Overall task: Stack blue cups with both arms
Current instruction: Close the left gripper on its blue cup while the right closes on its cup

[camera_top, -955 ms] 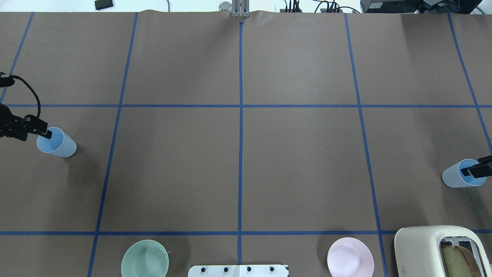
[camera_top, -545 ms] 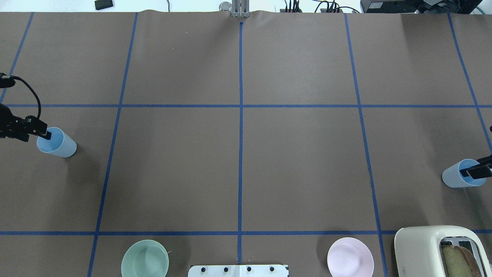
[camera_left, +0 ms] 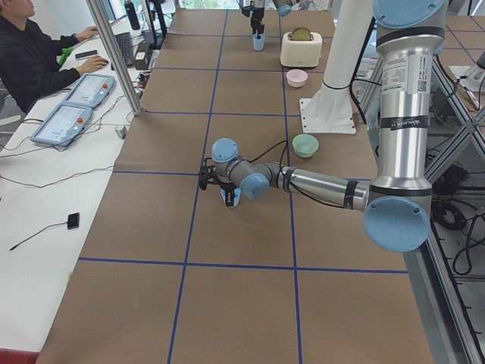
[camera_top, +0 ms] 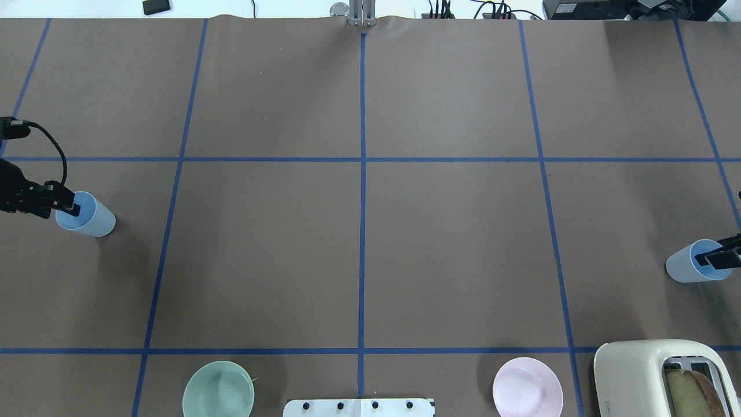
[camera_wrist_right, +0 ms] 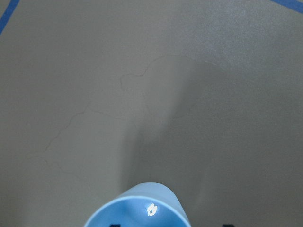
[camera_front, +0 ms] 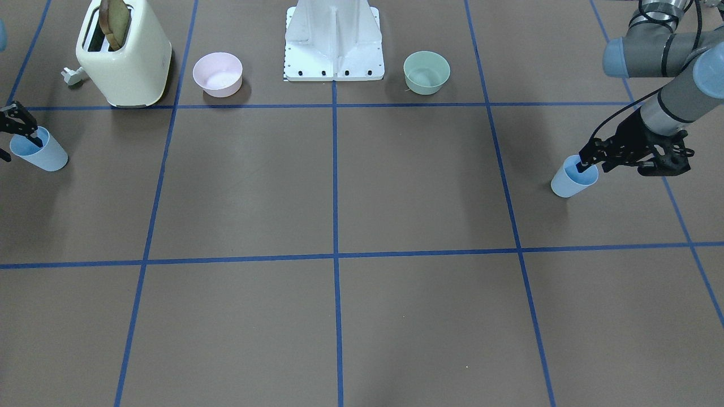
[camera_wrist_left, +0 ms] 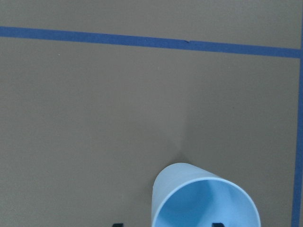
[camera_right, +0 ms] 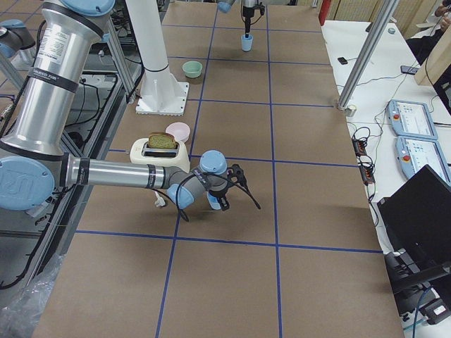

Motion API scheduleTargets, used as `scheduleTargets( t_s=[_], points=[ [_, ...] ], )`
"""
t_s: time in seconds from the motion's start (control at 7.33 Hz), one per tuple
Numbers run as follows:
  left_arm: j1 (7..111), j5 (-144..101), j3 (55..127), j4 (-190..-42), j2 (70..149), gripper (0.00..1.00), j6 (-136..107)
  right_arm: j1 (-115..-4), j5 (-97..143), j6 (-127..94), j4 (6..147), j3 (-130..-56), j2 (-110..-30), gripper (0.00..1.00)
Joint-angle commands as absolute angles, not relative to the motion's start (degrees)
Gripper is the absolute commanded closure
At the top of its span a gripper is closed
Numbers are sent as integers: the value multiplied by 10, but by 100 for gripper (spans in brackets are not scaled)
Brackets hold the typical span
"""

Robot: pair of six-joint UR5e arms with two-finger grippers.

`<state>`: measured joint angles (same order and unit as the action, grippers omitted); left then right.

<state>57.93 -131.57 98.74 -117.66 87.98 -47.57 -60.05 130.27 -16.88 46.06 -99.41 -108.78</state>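
Both pale-blue cups (camera_front: 575, 177) get slimmer from rim to base (camera_front: 563, 190), so when I stack them, one will drop into the other nearly up to its rim.
Two pale-blue cups stand upright on the brown table. The left cup (camera_top: 90, 217) is at the far left edge, and also shows in the front view (camera_front: 572, 181) and the left wrist view (camera_wrist_left: 203, 201). My left gripper (camera_top: 69, 207) is open, with one finger inside the rim and one outside. The right cup (camera_top: 686, 265) stands at the far right, and shows in the front view (camera_front: 41, 151) and the right wrist view (camera_wrist_right: 137, 208). My right gripper (camera_top: 716, 259) is open and straddles its rim the same way.
A cream toaster (camera_top: 660, 376) with a bread slice stands at the near right. A pink bowl (camera_top: 527, 387) and a mint-green bowl (camera_top: 218, 389) flank the white base (camera_top: 359, 407). Blue tape lines grid the table. An operator (camera_left: 30, 53) sits at the far side.
Both grippers have sunk slightly lower over their cups' rims. The left one's cable has shifted with it. Neither cup has moved.
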Motion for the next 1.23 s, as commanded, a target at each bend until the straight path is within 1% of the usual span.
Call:
scheduleTargets(
  t_s=[0.0,0.14,0.27,0.41,0.68,0.82,0.95,1.09],
  points=[
    [578,-1316,987,-1179,881,64,-476,-598,1303,-168,461,-992,-1086,56],
    [578,-1316,987,-1179,881,74,-477,-600,1303,-168,462,-991,-1085,64],
    [578,-1316,987,-1179,884,77,-477,-606,1303,-168,471,-991,-1085,74],
    [578,-1316,986,-1179,884,79,-476,-608,1303,-168,475,-991,-1085,77],
    [577,-1316,983,-1179,884,78,-475,-611,1303,-167,475,-990,-1084,78],
    [577,-1316,983,-1179,884,80,-475,-613,1303,-167,475,-991,-1084,79],
    [577,-1316,983,-1179,884,96,-475,-613,1303,-167,475,-991,-1084,92],
    [578,-1316,988,-1179,884,100,-477,-614,1303,-167,475,-991,-1083,97]
  ],
)
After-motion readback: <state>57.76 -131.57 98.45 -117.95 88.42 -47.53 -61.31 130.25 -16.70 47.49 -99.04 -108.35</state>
